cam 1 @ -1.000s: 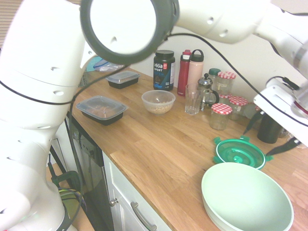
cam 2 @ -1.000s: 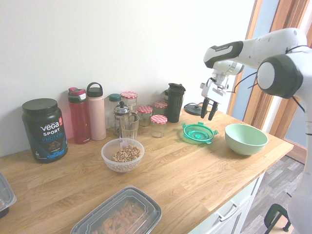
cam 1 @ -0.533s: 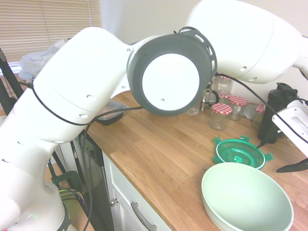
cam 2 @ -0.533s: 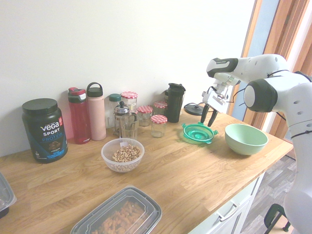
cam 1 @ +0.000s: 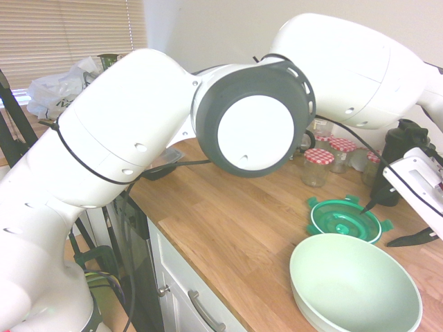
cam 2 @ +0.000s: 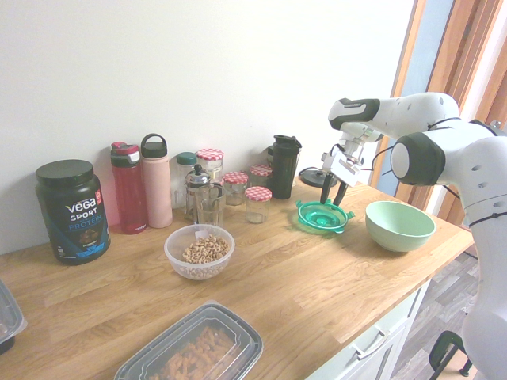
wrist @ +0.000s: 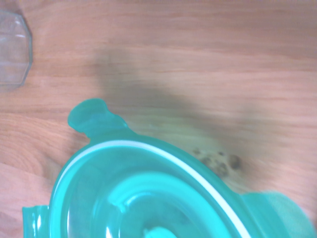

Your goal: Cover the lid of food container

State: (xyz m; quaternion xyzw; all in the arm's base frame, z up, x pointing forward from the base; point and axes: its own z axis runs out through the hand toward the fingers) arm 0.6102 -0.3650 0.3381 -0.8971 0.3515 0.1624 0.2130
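I should expect a white handle hidden under the green lid point(cam 1: 344, 220) when I lift the lid, because its pale sealing ring point(wrist: 171, 156) faces up.
The green lid point(cam 1: 345, 220) with its clip tabs lies flat on the wooden counter, beside the pale green bowl. My gripper point(cam 1: 391, 221) hangs just above the lid's far edge, jaws open and empty, one fingertip point(cam 1: 370, 204) near the rim. The second exterior view has the gripper point(cam 2: 333, 190) right over the lid point(cam 2: 323, 214). Well to the left on the counter sits the food container point(cam 2: 200, 251), a small clear bowl with beige cereal in it; my arm hides it in the first exterior view. The lid point(wrist: 148, 193) fills the lower half of the wrist view.
A pale green bowl point(cam 2: 398, 224) sits right of the lid. Along the wall stand a black shaker point(cam 2: 283, 165), red-checked jars point(cam 2: 257, 203), a French press point(cam 2: 198, 194), two bottles point(cam 2: 155, 180) and a protein tub point(cam 2: 73, 210). A black tray point(cam 2: 198, 348) lies near the counter's front edge.
The gripper has come down and closer to the lid, still open. The arm's elbow has swung across the first exterior view and now hides the left of the counter.
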